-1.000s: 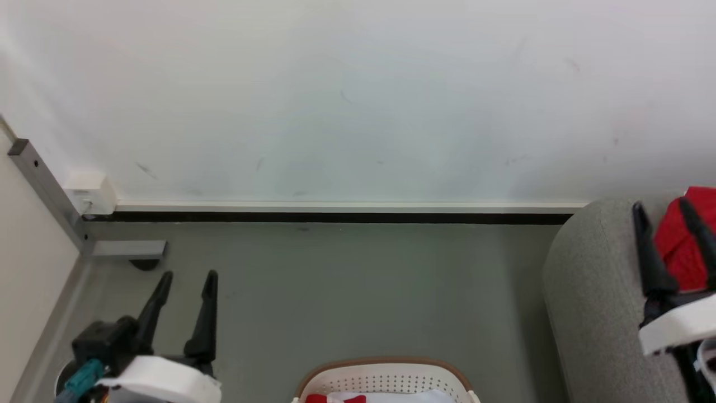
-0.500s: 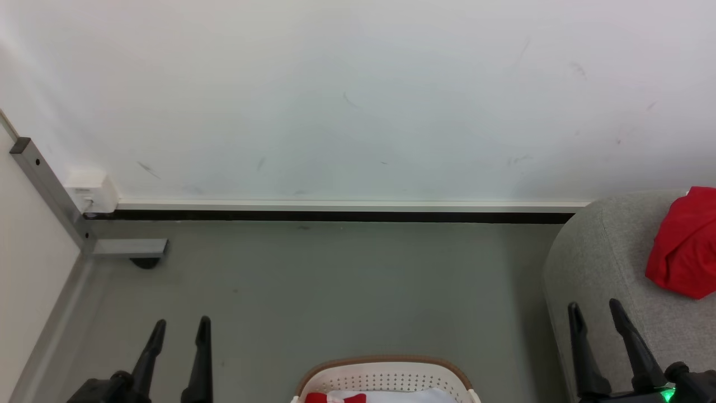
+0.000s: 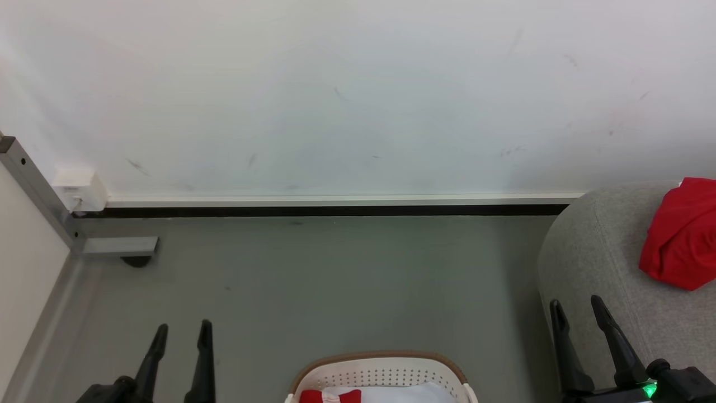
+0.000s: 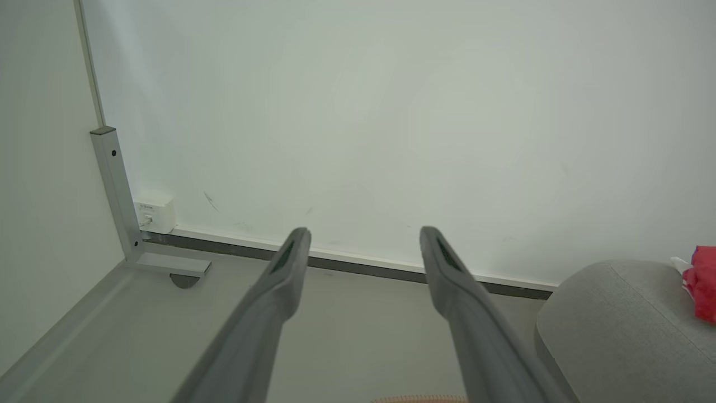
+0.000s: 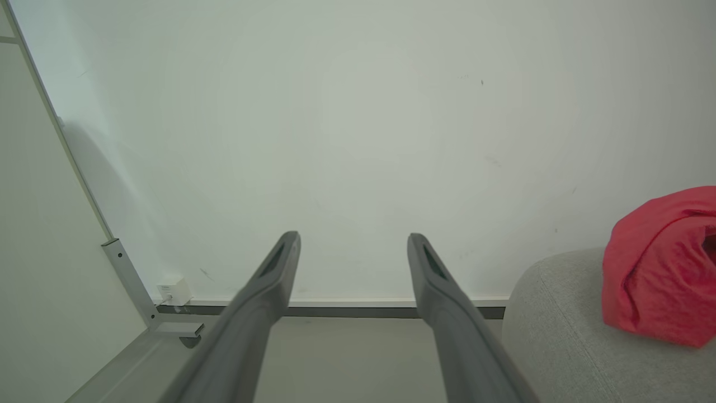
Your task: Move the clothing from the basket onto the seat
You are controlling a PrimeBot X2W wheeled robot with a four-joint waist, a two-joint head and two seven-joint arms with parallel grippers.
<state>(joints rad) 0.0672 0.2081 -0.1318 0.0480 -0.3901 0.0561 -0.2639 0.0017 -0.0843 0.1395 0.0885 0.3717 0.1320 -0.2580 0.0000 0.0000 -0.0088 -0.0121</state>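
Note:
The clothing's red and white (image 3: 349, 396) will rise together and droop when I lift, since a white band (image 3: 330, 397) lies between red patches in the basket.
A crumpled red piece of clothing (image 3: 679, 235) lies on the grey seat (image 3: 593, 263) at the right edge of the head view; it shows in the right wrist view as clothing (image 5: 660, 268) on the seat (image 5: 565, 341), and in the left wrist view as clothing (image 4: 705, 282) on the seat (image 4: 615, 330). The white basket (image 3: 380, 376) with a brown rim sits at the bottom centre, with red and white clothing (image 3: 330, 396) inside. My left gripper (image 3: 182, 330) is open and empty, left of the basket. My right gripper (image 3: 576, 308) is open and empty, in front of the seat's left side.
A pale wall (image 3: 358, 95) with a dark baseboard (image 3: 335, 211) runs across the back. A grey metal post and foot (image 3: 112, 245) with a white box (image 3: 78, 187) stand in the left corner. Grey floor (image 3: 347, 280) lies between the wall and the basket.
My right gripper has drawn back from the red clothing on the seat toward the front left, empty. My left gripper has dropped lower. The view has shifted slightly.

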